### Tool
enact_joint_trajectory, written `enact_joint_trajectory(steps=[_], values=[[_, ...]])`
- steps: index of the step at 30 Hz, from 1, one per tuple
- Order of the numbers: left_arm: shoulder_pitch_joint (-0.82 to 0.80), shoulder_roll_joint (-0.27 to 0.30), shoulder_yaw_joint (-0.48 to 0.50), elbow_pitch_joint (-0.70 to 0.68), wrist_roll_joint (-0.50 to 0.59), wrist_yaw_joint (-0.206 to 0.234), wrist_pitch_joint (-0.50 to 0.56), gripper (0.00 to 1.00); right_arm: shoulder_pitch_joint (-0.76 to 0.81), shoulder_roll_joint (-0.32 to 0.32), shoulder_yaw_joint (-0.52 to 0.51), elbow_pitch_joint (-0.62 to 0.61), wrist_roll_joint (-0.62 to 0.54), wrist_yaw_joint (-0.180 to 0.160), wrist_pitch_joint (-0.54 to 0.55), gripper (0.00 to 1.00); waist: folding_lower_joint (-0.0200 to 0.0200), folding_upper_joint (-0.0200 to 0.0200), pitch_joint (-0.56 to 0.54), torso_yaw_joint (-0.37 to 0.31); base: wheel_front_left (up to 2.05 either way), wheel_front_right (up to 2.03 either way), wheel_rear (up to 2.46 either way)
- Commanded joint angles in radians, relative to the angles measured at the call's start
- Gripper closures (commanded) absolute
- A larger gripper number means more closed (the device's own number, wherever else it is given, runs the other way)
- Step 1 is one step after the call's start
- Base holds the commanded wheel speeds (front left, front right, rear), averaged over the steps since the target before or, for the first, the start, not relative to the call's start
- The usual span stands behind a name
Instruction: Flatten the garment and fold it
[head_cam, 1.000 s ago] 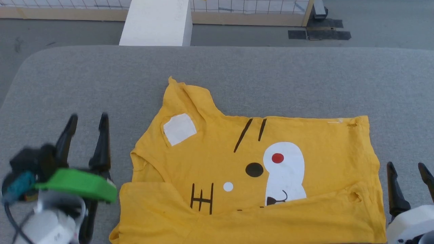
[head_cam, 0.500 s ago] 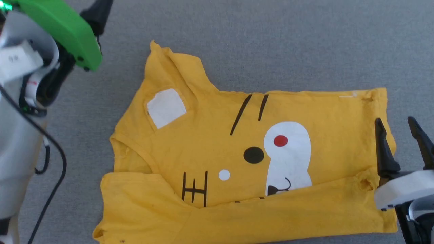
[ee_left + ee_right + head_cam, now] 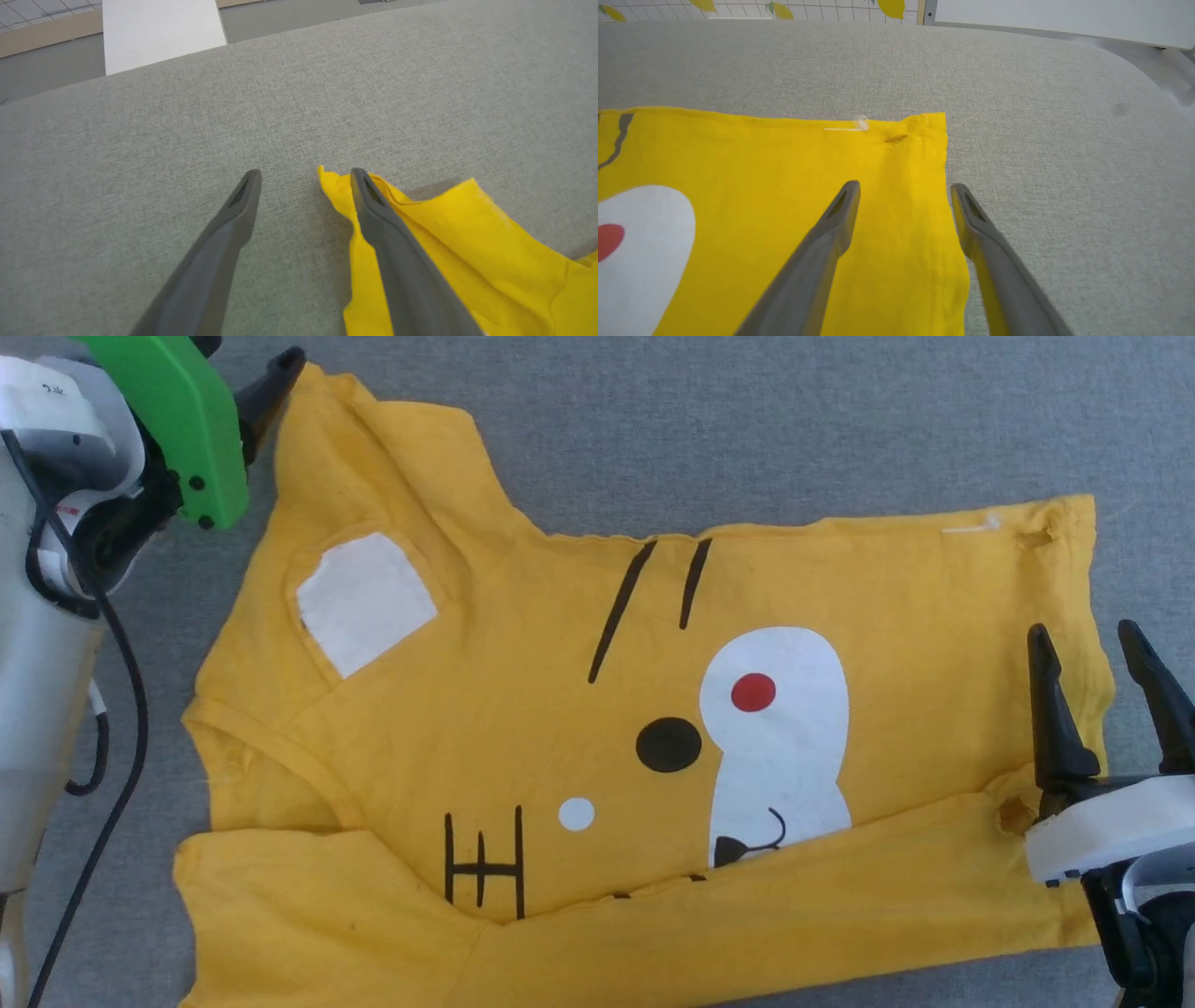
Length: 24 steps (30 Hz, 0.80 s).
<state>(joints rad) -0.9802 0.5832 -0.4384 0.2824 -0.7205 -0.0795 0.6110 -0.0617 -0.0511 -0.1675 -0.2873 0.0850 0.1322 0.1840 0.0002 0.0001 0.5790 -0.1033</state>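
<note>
My gripper will fold the shirt's far side (image 3: 851, 536) over, and that side will cover the tiger face with plain cloth, because the shirt's folded near edge (image 3: 773, 924) shows plain yellow.
The yellow T-shirt (image 3: 560, 709) lies tiger face up on the grey padded table (image 3: 747, 429), its near edge folded over the print. My left gripper (image 3: 303, 179) is open at the shirt's far left sleeve corner (image 3: 329, 179); one finger lies over the cloth, the other over bare table. In the head view one dark finger (image 3: 271, 387) of it shows beside the green wrist cover. My right gripper (image 3: 1088, 649) is open above the shirt's right hem (image 3: 941, 186), one finger over the cloth, the other just past the edge. Nothing is held.
A white block (image 3: 159, 28) stands beyond the table's far edge, with a gridded wall (image 3: 738, 9) behind. The table's rounded far right corner (image 3: 1125, 60) is well beyond the right gripper. A black cable (image 3: 121, 709) hangs along my left forearm.
The head camera has dipped down and closer, so the shirt looks larger. My left gripper has reached forward to the far sleeve corner. My right gripper has advanced over the right hem.
</note>
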Motion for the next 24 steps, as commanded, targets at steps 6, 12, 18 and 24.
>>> enact_joint_trajectory(steps=[6, 12, 18, 24], values=[[0.014, 0.025, -0.006, 0.019, -0.024, 0.014, 0.057, 0.0, -0.024, 0.001, -0.009, 0.007, 0.011, -0.002, -0.011, 0.0, -0.0002, -0.0001, 0.051, -0.035, 0.0, 0.0, 0.0], [0.051, 0.034, -0.031, 0.02, -0.06, 0.002, 0.129, 1.0, -0.036, 0.001, -0.006, 0.013, 0.011, -0.002, -0.007, 0.0, -0.0002, -0.0001, 0.061, -0.038, 0.0, 0.0, 0.0], [0.056, 0.038, -0.012, -0.005, -0.065, 0.006, 0.086, 1.0, -0.071, 0.001, 0.0, -0.002, -0.024, -0.002, 0.009, 0.0, -0.0002, -0.0001, 0.048, -0.026, 0.0, 0.0, 0.0], [0.054, 0.027, 0.003, -0.001, -0.052, 0.009, 0.008, 1.0, -0.17, -0.02, 0.01, -0.037, -0.05, -0.002, 0.054, 0.0, -0.0002, -0.0001, 0.009, -0.005, 0.0, 0.0, 0.0]])
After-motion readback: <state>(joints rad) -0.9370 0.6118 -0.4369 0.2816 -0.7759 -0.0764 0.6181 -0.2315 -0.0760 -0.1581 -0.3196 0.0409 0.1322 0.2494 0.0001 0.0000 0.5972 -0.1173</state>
